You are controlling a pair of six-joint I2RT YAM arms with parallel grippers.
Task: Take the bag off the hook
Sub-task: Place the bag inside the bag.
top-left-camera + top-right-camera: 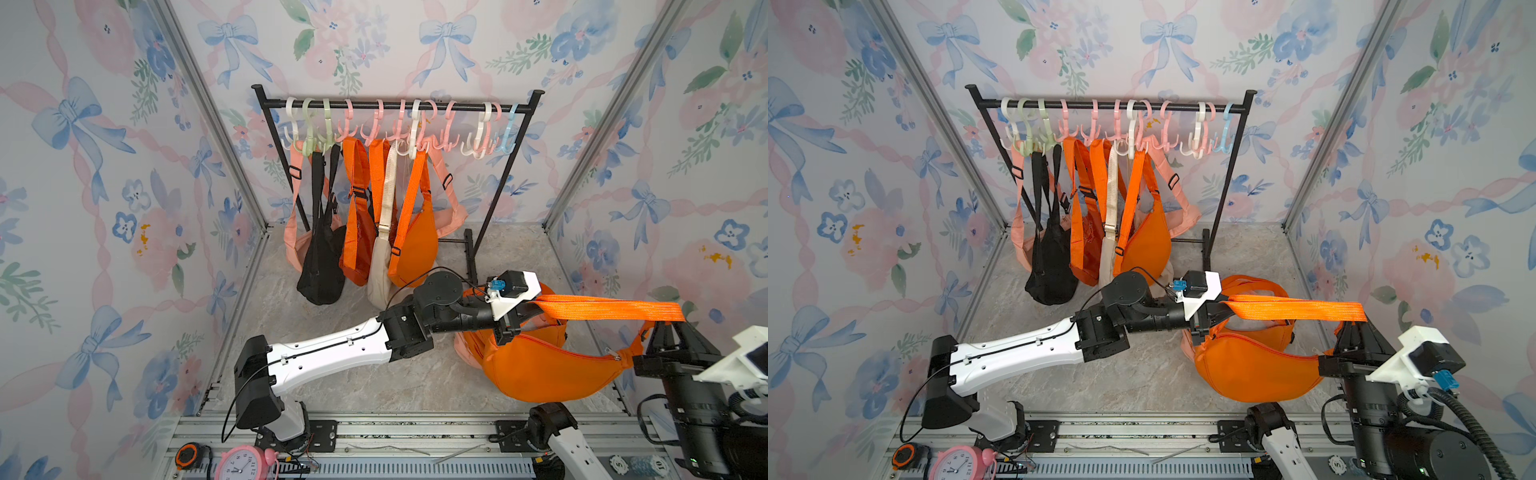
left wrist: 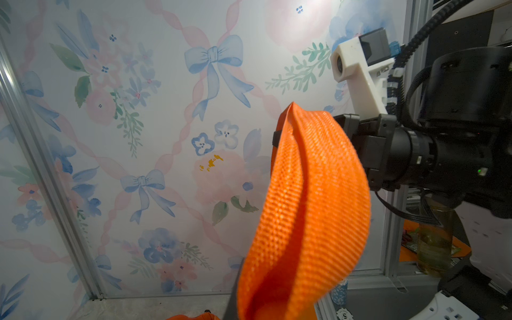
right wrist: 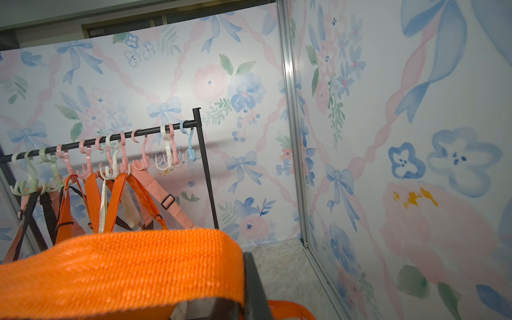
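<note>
The orange crescent bag (image 1: pixel 1257 368) hangs clear of the rack above the bags on the floor (image 1: pixel 1253 286), so my left gripper goes on lowering the orange bag's strap until that bag rests.
An orange crescent bag (image 1: pixel 548 365) (image 1: pixel 1258 370) hangs in the air at the front right, off the rack. Its orange strap (image 1: pixel 611 309) (image 1: pixel 1296 309) is stretched flat between my two grippers. My left gripper (image 1: pixel 509 328) (image 1: pixel 1200 328) is shut on the strap's left end, and the webbing (image 2: pixel 304 207) stands in the centre right of its wrist view, with wall around it. My right gripper (image 1: pixel 665 328) (image 1: pixel 1350 328) is shut on the right end, where the strap (image 3: pixel 124 268) drapes over one dark finger (image 3: pixel 255 288). Coloured hooks (image 1: pixel 478 141) (image 3: pixel 166 155) hang on the black rail (image 1: pixel 395 106), those on the right empty.
Pink, black, orange and cream bags (image 1: pixel 324 249) hang on the rail's left half. Another orange bag (image 1: pixel 1254 286) and a pink one (image 1: pixel 461 345) lie on the floor under the held bag. Flowered walls close three sides. A pink clock (image 1: pixel 241 461) and a tape measure (image 1: pixel 187 455) sit on the front frame.
</note>
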